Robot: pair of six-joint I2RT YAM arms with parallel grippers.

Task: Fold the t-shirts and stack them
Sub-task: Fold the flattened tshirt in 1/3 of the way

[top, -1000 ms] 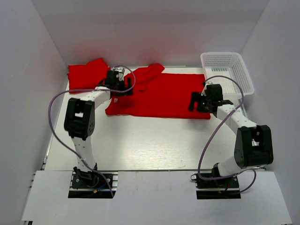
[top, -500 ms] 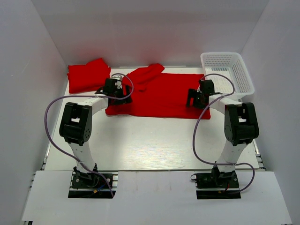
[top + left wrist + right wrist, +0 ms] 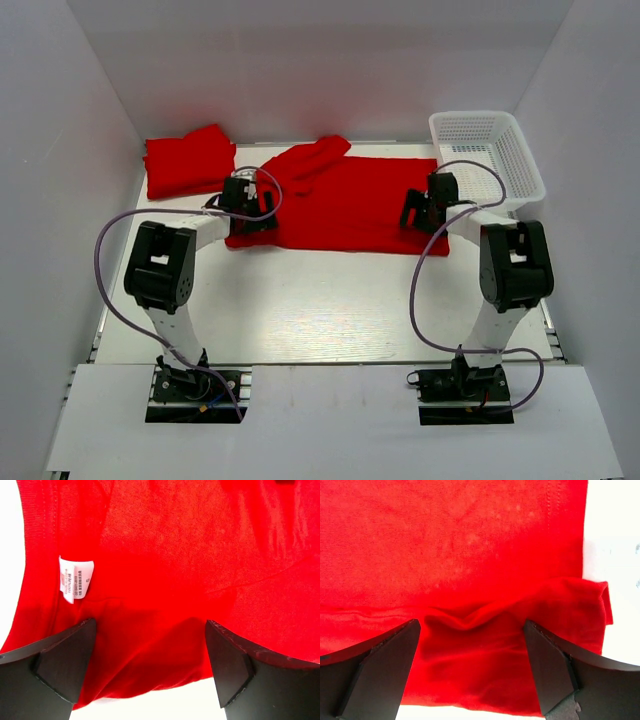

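My two grippers should drag the t-shirt toward the clear front [image 3: 335, 300] before folding it, because the t-shirt's far sleeve [image 3: 324, 152] is bunched up at the table's back edge.
A red t-shirt [image 3: 345, 205] lies spread flat at the back middle of the table, one sleeve bunched at its far edge. A second red t-shirt [image 3: 187, 160] lies folded at the back left. My left gripper [image 3: 250, 207] is open over the spread shirt's left edge. In the left wrist view the gripper [image 3: 150, 672] straddles the cloth's near edge, next to the white neck label [image 3: 75, 580]. My right gripper [image 3: 415, 212] is open over the shirt's right edge. In the right wrist view the gripper [image 3: 470, 675] straddles a rumpled fold of red cloth [image 3: 485, 630].
A white mesh basket [image 3: 487, 150] stands at the back right, just beyond the right arm. White walls close in the table on three sides. Purple cables loop from both arms.
The right arm has swung in and its gripper has stayed over the shirt's right edge. The left gripper has slid nearer along the shirt's left edge. The shirts lie as before.
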